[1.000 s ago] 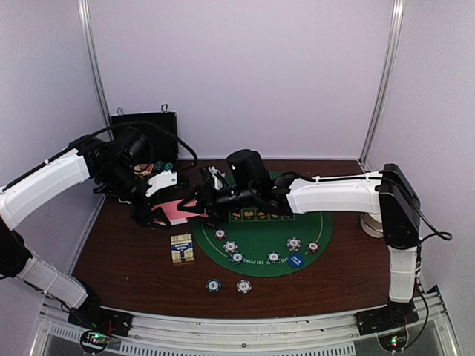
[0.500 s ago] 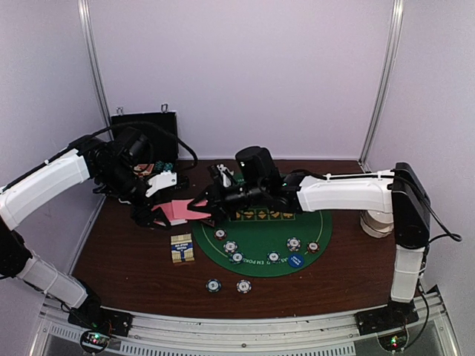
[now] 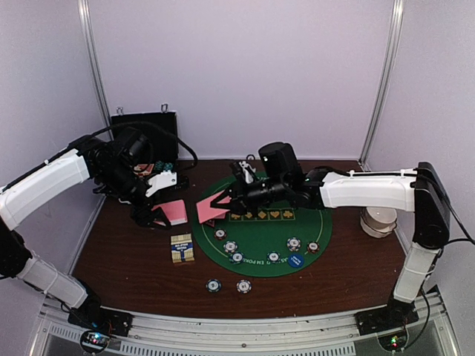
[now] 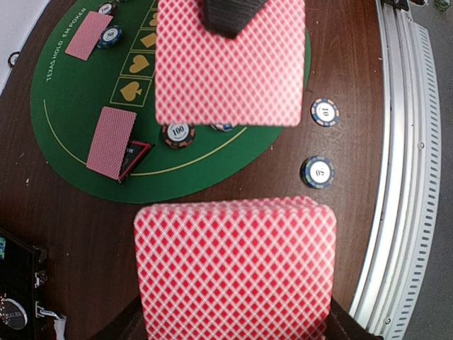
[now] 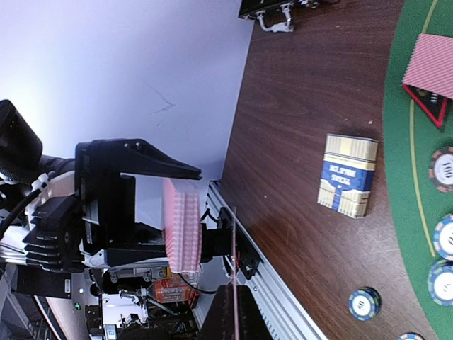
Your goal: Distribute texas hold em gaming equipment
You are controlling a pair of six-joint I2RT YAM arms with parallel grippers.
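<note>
One pink-backed card (image 3: 211, 208) is clear of the deck, and the mat (image 3: 269, 245) beside the blue disc is free. My right gripper should go on there and let go of the card.
My left gripper (image 3: 159, 215) is shut on a deck of pink-backed cards (image 3: 171, 212), which fills the bottom middle of the left wrist view (image 4: 233, 269). My right gripper (image 3: 227, 199) is shut on one pink-backed card (image 3: 211, 208), held over the left edge of the green mat (image 3: 334, 222). That card is edge-on in the right wrist view (image 5: 236, 283). Two cards lie on the mat, one (image 4: 111, 142) over the red-black triangular marker (image 4: 136, 157). Several striped chips (image 3: 231, 246) and a blue disc (image 3: 296, 260) sit on the mat. Two chips (image 3: 214, 285) lie on the wood. The orange disc is out of view.
A yellow-blue card box (image 3: 182, 248) lies on the wood left of the mat. An open black case (image 3: 145, 126) stands at the back left. A white round object (image 3: 378, 221) sits at the right. The metal table rail (image 4: 403, 177) runs along the near edge.
My right gripper has drawn one card off the deck and carried it right, over the mat's left edge. The left arm and deck have stayed put.
</note>
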